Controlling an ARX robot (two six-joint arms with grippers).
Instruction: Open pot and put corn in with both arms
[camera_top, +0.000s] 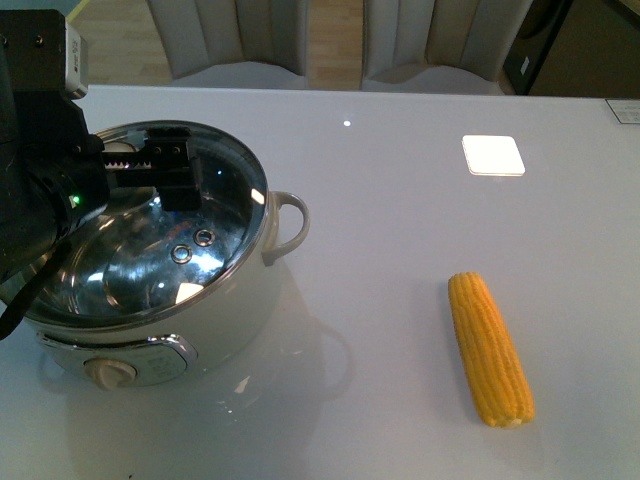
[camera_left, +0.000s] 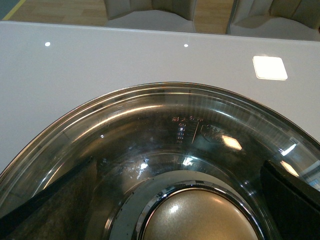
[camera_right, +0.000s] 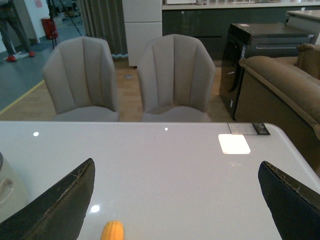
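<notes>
The robot should expect an empty pot (camera_top: 232, 312) when it takes the lid off, because shiny steel and level marks (camera_left: 187, 131) show through the glass lid.
The cream-white pot (camera_top: 255, 290) stands at the table's left with its dial (camera_top: 110, 373) facing me. A glass lid (camera_top: 215, 215) with a steel rim covers it. My left gripper (camera_top: 168, 165) hangs open over the lid. In the left wrist view the gripper (camera_left: 177, 162) has a finger on each side of the lid's round bronze knob (camera_left: 200, 217), and neither finger touches it. The corn (camera_top: 489, 349) lies on the table at the right, apart from the pot. My right gripper (camera_right: 176, 162) is open and empty above the table, with the corn's tip (camera_right: 113, 231) below it.
Two grey chairs (camera_right: 175, 75) stand beyond the table's far edge. A bright white square patch (camera_top: 493, 155) shows on the table at the back right. A sofa (camera_right: 285, 85) and a dark cabinet (camera_right: 255, 45) stand off to the right. The pot's loop handle (camera_top: 290, 225) sticks out towards the corn.
</notes>
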